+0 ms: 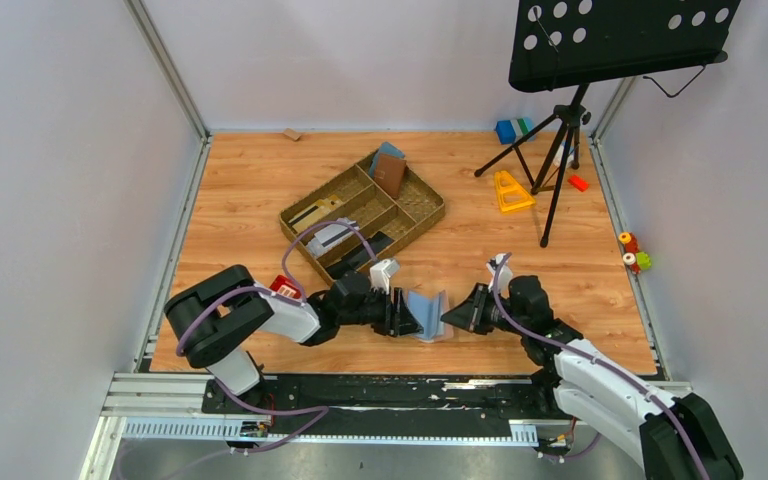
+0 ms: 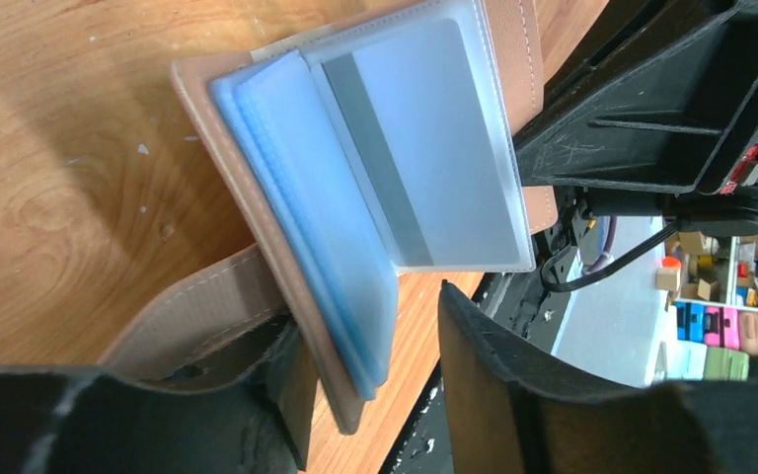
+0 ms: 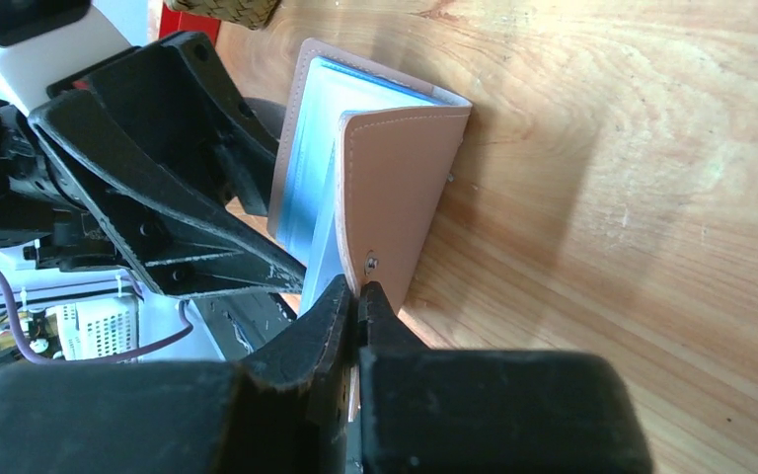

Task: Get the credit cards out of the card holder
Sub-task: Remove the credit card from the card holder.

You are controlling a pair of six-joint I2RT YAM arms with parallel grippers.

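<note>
The tan cover (image 2: 516, 65) is pinched in my right gripper beside the grey card, so my left gripper should clamp the blue sleeves (image 2: 343, 296) first. This will free my right gripper for the card.
The card holder (image 1: 428, 314) stands open on the wooden floor between my two grippers, tan outside with blue-grey sleeves inside. In the left wrist view a grey card with a dark stripe (image 2: 424, 148) shows through a clear sleeve. My left gripper (image 2: 375, 380) is open. One tan cover and the blue sleeves (image 2: 341, 296) lie between its fingers, with a gap on the right side. My right gripper (image 3: 360, 296) is shut on the edge of the other tan cover (image 3: 395, 188), just below its snap.
Behind the arms lies a wicker tray (image 1: 422, 205) with a brown and a blue wallet (image 1: 390, 170) leaning in it. A red block (image 1: 282, 288) sits by the left arm. A music stand tripod (image 1: 558, 150) and small toys (image 1: 510, 190) stand at the back right.
</note>
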